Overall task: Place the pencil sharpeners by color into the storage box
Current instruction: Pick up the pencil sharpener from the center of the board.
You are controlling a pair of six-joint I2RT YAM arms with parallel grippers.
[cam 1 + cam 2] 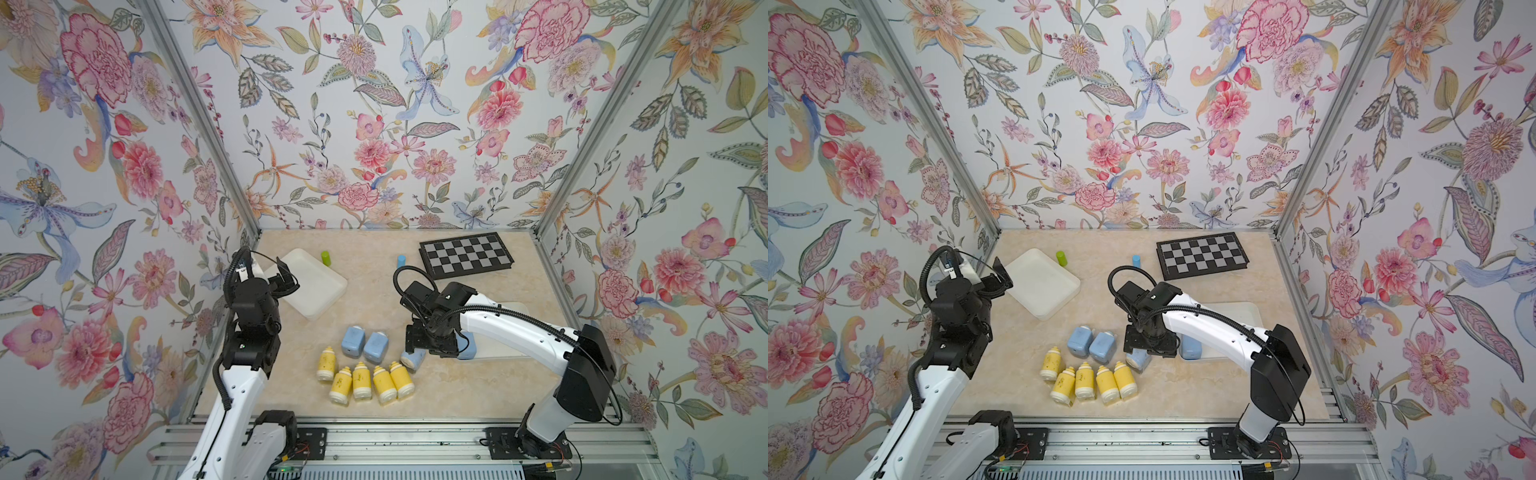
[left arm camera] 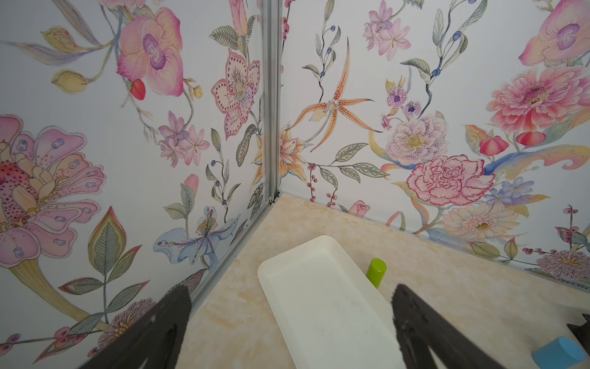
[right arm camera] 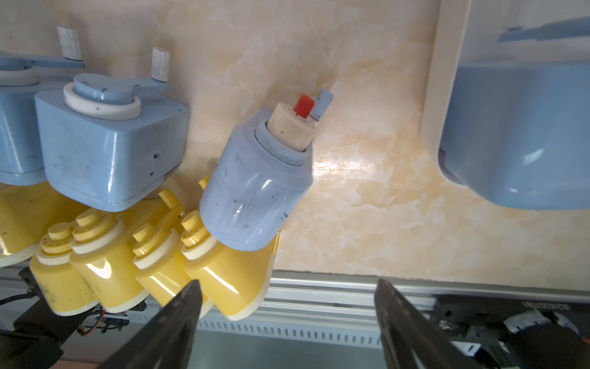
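The tipped pale-blue sharpener's body [image 3: 255,187] has room for my fingers on both sides [image 3: 206,138], so my right gripper should keep going down around it and close there.
Five yellow pencil sharpeners [image 1: 361,380] lie in a cluster near the table's front. Two pale-blue ones [image 1: 353,340] [image 1: 376,347] stand just behind them, and a third [image 3: 255,182] lies tipped over to their right. A fourth pale-blue one [image 1: 467,347] sits in a shallow white storage box [image 1: 515,309] under my right arm. My right gripper [image 3: 287,297] hangs open and empty above the tipped one. A second white storage box [image 1: 307,282] at the back left is empty. My left gripper [image 2: 290,306] is open over its near end.
A black-and-grey checkerboard [image 1: 466,254] lies at the back right. A small green cylinder [image 1: 326,258] and a small blue cylinder [image 1: 401,261] stand upright near the back. Floral walls close three sides, and an aluminium rail [image 1: 395,440] runs along the front.
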